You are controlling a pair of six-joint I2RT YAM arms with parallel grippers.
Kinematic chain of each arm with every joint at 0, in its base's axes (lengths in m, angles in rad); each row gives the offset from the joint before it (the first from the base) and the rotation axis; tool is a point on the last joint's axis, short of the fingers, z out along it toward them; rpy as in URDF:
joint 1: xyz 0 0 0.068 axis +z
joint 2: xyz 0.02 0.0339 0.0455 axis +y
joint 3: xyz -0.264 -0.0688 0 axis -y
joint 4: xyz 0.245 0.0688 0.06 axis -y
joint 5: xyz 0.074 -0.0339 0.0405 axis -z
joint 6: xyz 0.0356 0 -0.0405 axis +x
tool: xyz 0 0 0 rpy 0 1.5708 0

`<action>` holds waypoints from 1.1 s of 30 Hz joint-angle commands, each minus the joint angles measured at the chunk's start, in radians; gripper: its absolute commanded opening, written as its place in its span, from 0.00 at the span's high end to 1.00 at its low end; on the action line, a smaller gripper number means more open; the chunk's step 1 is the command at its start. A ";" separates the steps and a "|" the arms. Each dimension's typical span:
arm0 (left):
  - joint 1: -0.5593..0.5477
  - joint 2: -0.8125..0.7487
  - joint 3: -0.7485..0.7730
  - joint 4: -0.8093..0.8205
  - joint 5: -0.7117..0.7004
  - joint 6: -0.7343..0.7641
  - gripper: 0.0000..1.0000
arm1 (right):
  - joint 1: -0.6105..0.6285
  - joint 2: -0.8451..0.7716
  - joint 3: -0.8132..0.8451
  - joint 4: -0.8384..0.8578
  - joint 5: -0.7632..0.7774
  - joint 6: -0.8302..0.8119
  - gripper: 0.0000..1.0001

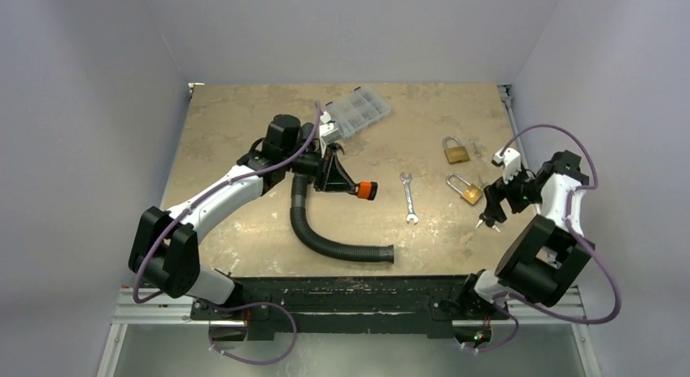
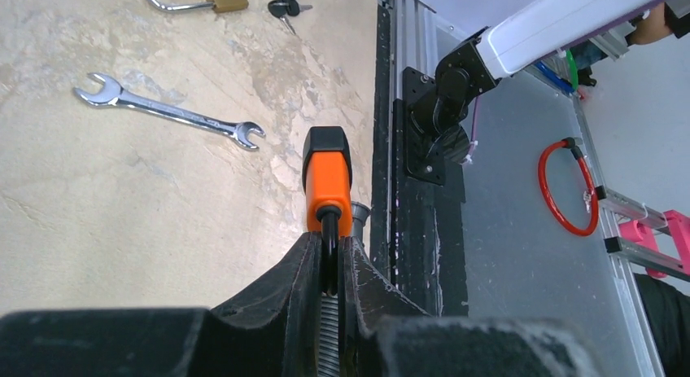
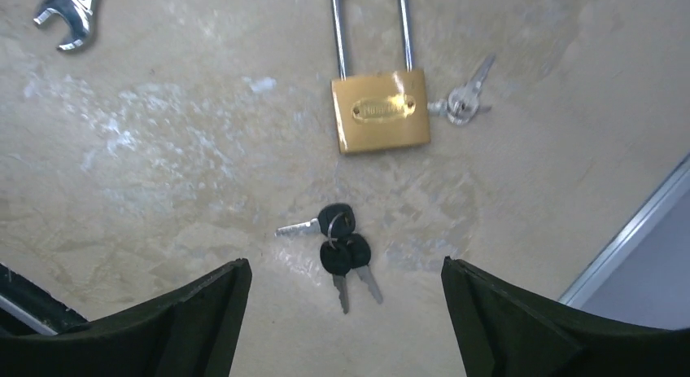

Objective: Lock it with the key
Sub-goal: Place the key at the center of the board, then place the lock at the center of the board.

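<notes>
The orange-and-black padlock's body (image 1: 367,190) sticks out clear of my left gripper, so I should go on bringing my open right gripper there before its fingers close around that body (image 2: 329,186).
A brass padlock (image 3: 380,108) with a long closed shackle lies on the table; it also shows in the top view (image 1: 467,190). A bunch of black-headed keys (image 3: 342,245) lies just before it. My right gripper (image 3: 342,265) is open and empty, low over the table, with its fingers either side of those keys; it shows in the top view (image 1: 488,216). A second brass padlock (image 1: 456,151) lies farther back. Small silver keys (image 3: 462,102) lie beside the near padlock. My left gripper (image 2: 329,248) is shut on an orange-and-black padlock (image 2: 327,173) at table centre.
A steel wrench (image 1: 408,197) lies between the two arms. A black corrugated hose (image 1: 325,243) curves in front of the left gripper (image 1: 346,186). A clear organizer box (image 1: 358,110) stands at the back. The table's near edge rail (image 2: 415,149) runs close by.
</notes>
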 commanded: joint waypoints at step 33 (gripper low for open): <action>-0.083 0.092 -0.007 0.174 -0.122 -0.351 1.00 | 1.143 -0.293 0.088 0.346 0.027 0.520 0.01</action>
